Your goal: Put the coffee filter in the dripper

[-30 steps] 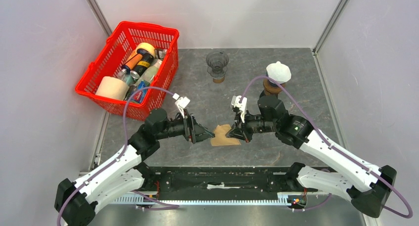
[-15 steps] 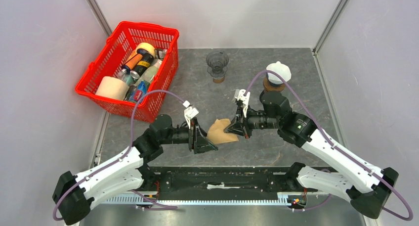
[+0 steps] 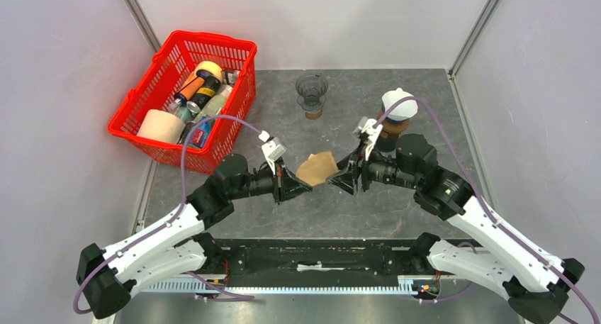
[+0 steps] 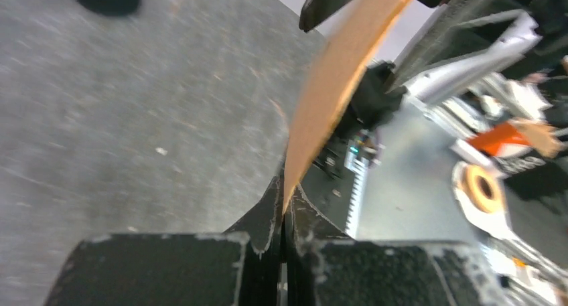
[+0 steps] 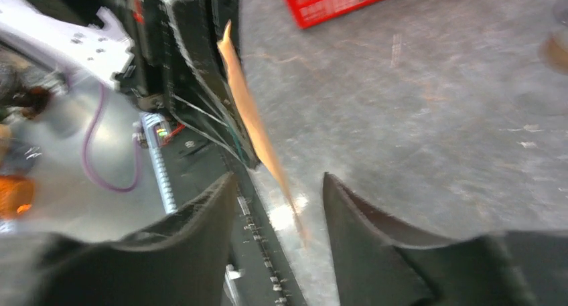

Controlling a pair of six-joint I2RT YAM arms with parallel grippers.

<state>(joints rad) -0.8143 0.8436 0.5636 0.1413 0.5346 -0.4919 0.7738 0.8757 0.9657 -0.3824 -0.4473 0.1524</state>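
Observation:
Next, I turn my left gripper to point down, so the coffee filter slanting across from it toward my open right gripper will stick out sideways from its fingers.
The brown paper coffee filter hangs in the air over the middle of the table, edge-on in both wrist views. My left gripper is shut on its lower left edge. My right gripper is open on the filter's right side; the filter's tip sits between the fingers without touching them. The dripper, dark glass on a brown base, stands at the far middle of the table, well beyond both grippers.
A red basket with bottles, cans and tape rolls sits at the far left. A brown cup with a white paper top stands right behind my right wrist. The arms' black base rail runs along the near edge.
My left gripper has shut on the filter while the right gripper has opened and let it go. Both grippers rose and moved toward the far side, carrying the filter off the table.

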